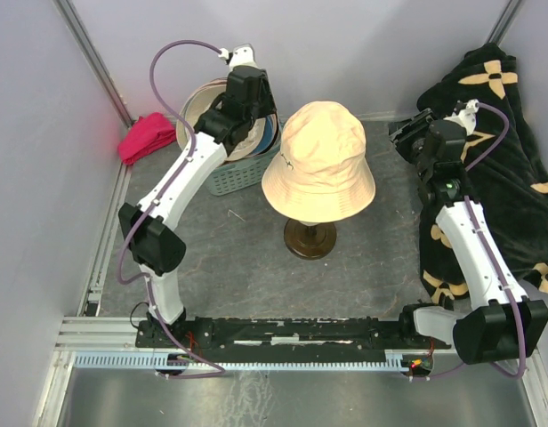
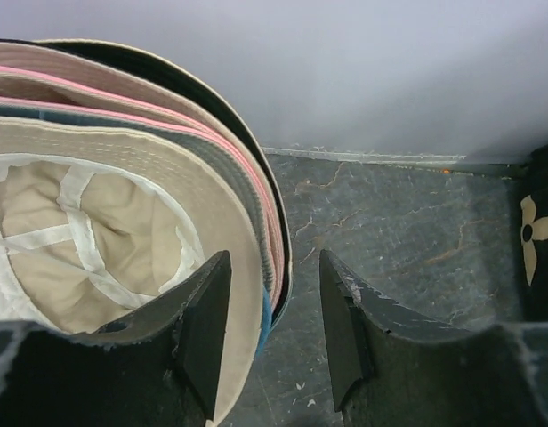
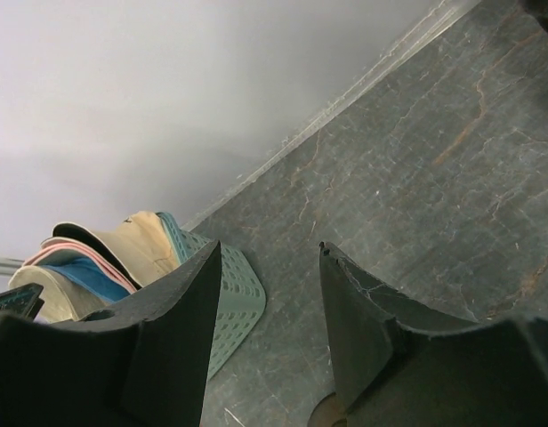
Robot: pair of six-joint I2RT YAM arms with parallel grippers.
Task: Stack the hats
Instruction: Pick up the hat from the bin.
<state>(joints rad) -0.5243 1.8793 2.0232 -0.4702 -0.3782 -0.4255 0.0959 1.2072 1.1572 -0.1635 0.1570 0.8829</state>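
Observation:
The front cream hat's brim edge [image 2: 258, 267] lies between the open fingers of the robot's left gripper, so the robot should move in next until the fingers can close on that brim [image 2: 242, 311].
A peach-cream bucket hat [image 1: 317, 160] sits on a stand in the middle of the table. Several more hats [image 1: 201, 105] stand nested in a green basket [image 1: 229, 178] at the back left. In the left wrist view their cream [image 2: 96, 222], pink and blue brims [image 2: 256, 196] show edge on. My left gripper [image 1: 254, 124] hangs over the basket, open. The brim edges lie between its jaws [image 2: 274, 334], close to the left finger [image 2: 207, 325], unclamped. Off to the hat's right, my right gripper [image 1: 406, 135] is open and holds nothing [image 3: 269, 338].
A large black cloth with beige flower marks [image 1: 514, 160] is heaped along the right side, under the right arm. A small magenta cloth [image 1: 148, 136] lies left of the basket. The stand's round wooden base [image 1: 310, 238] rests on the grey table. Walls close the back and sides.

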